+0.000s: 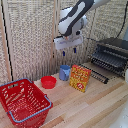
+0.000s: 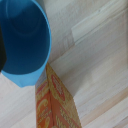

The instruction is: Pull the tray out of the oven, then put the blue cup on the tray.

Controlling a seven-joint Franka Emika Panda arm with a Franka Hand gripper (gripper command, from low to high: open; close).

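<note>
I expect the blue cup (image 1: 64,73) to come free when I lift it and leave the yellow-red box standing, since the box's corner (image 2: 49,73) only touches the cup's side.
The blue cup (image 1: 65,72) stands upright on the wooden table, touching or nearly touching the yellow-red box (image 1: 80,77). My gripper (image 1: 69,50) hangs open well above the cup, with nothing between its fingers. The wrist view looks straight down into the empty blue cup (image 2: 25,40). The oven (image 1: 114,52) sits at the exterior view's right with its front open. The tray (image 1: 107,61), a dark rack of parallel bars, shows at the oven's mouth above the lowered door (image 1: 97,74). How far the tray sticks out is unclear.
A red bowl (image 1: 48,81) lies on the exterior view's left of the cup. A red wire basket (image 1: 22,101) fills the near left corner. The box (image 2: 57,102) stands close beside the cup. A slatted screen (image 1: 30,35) closes the back.
</note>
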